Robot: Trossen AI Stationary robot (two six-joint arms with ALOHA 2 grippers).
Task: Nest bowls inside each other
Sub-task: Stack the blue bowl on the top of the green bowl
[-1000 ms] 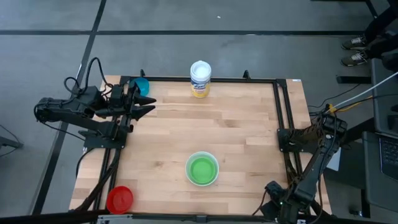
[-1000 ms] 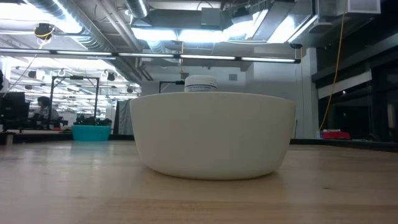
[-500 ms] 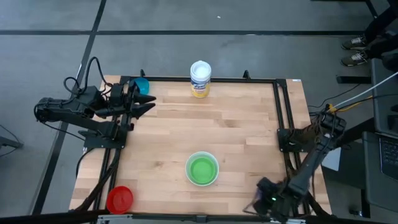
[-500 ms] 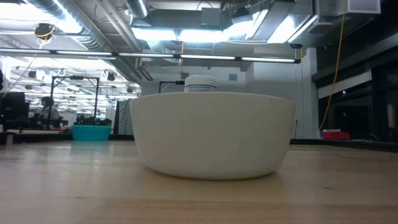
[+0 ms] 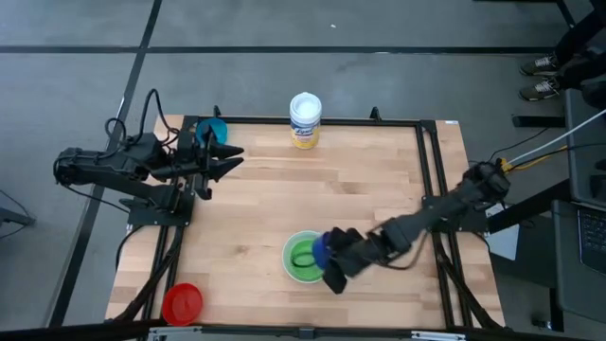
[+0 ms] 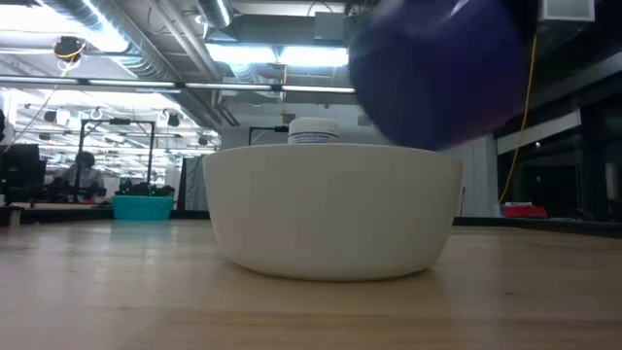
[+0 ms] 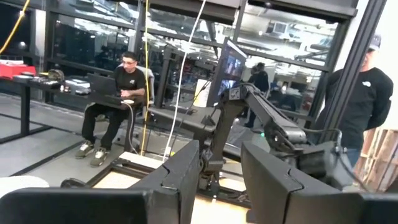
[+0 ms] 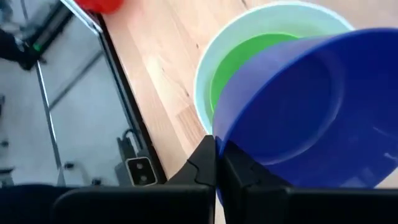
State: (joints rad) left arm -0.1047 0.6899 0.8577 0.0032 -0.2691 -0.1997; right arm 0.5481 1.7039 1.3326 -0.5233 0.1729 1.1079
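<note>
The blue bowl [image 6: 437,74] is tilted in my right gripper. Next, I set it down inside the green bowl [image 5: 304,272], open, and grip the blue bowl's rim again to seat it.
A white bowl [image 5: 308,256] stands near the table's near edge with a green bowl [image 5: 303,256] nested inside it. My right gripper [image 5: 333,258] is shut on a dark blue bowl [image 5: 322,250] over the white bowl's right rim. In the low view the blue bowl [image 6: 437,68] shows blurred above the white bowl [image 6: 330,209]. A teal bowl [image 5: 214,130] sits at the far left corner and a red bowl [image 5: 182,303] at the near left corner. My left gripper [image 5: 229,157] hovers open beside the teal bowl, holding nothing. My right gripper pinches the blue bowl's rim [image 8: 219,140] between its two fingers, one on the wall's inner side and one on its outer side. The fingers slant down from the table's right. The bowl is tilted and lifted clear, above the white bowl [image 8: 205,81] and the green bowl [image 8: 249,56].
A white-and-yellow canister [image 5: 305,120] stands at the middle of the far edge. Black frame rails run along the table's left and right sides. People stand and sit in the room beyond the table.
My right gripper has swept from the near right corner toward the white bowl, rising and turning as it went. The dark blue bowl, unseen in the earlier frames, now shows in it above the white bowl's right rim.
</note>
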